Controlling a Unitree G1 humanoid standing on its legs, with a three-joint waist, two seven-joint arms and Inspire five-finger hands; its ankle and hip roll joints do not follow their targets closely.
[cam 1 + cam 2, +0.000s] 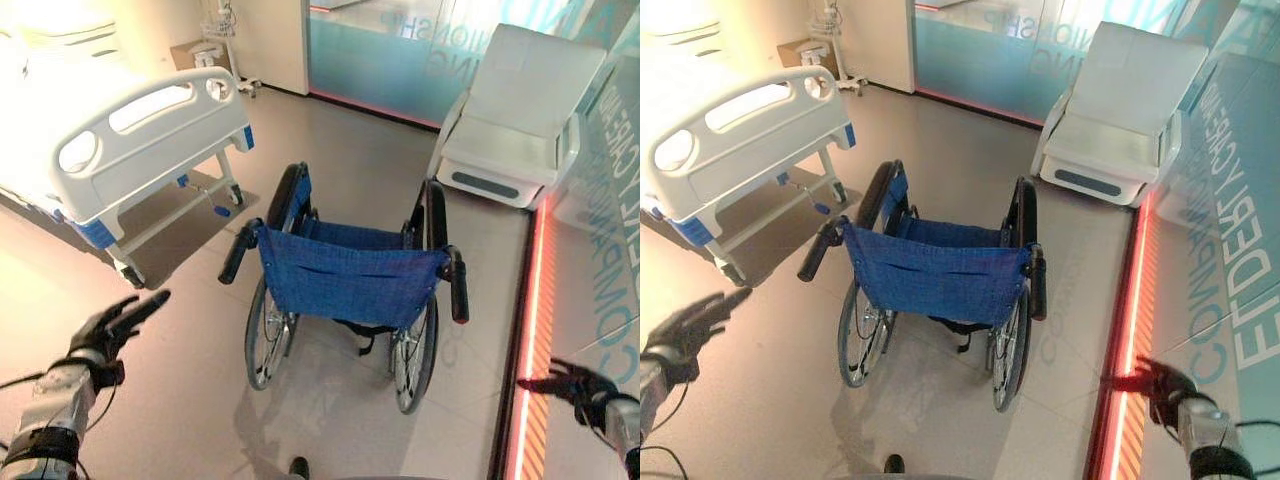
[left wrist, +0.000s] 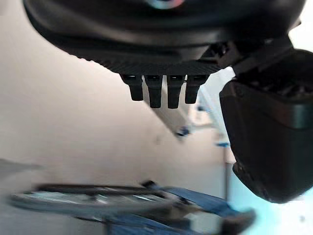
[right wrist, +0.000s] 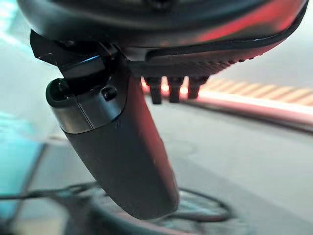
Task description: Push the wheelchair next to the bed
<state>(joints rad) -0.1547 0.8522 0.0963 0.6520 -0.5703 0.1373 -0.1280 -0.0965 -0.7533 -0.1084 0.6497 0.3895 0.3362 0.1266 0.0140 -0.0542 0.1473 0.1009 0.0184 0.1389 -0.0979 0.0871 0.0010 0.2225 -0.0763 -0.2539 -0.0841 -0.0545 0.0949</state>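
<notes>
The wheelchair (image 1: 352, 237) will stay open and roll as one piece when I push it, because the blue fabric back (image 1: 350, 281) is spread wide between the handles.
A wheelchair (image 1: 345, 275) with a blue fabric seat and back stands in the middle of the floor, its back toward me. Its two black push handles, the left handle (image 1: 238, 252) and the right handle (image 1: 458, 287), stick out at either side. A white hospital bed (image 1: 120, 130) with a rail footboard stands at the far left. My left hand (image 1: 115, 325) hangs open low on the left, well short of the left handle. My right hand (image 1: 570, 385) is open at the lower right, apart from the right handle. Neither hand touches the chair.
A white reclining chair (image 1: 520, 120) stands at the back right before a glass wall. A glowing red floor strip (image 1: 530, 330) runs along the right side. Bare floor lies between the wheelchair and the bed. A cardboard box (image 1: 800, 52) sits far back left.
</notes>
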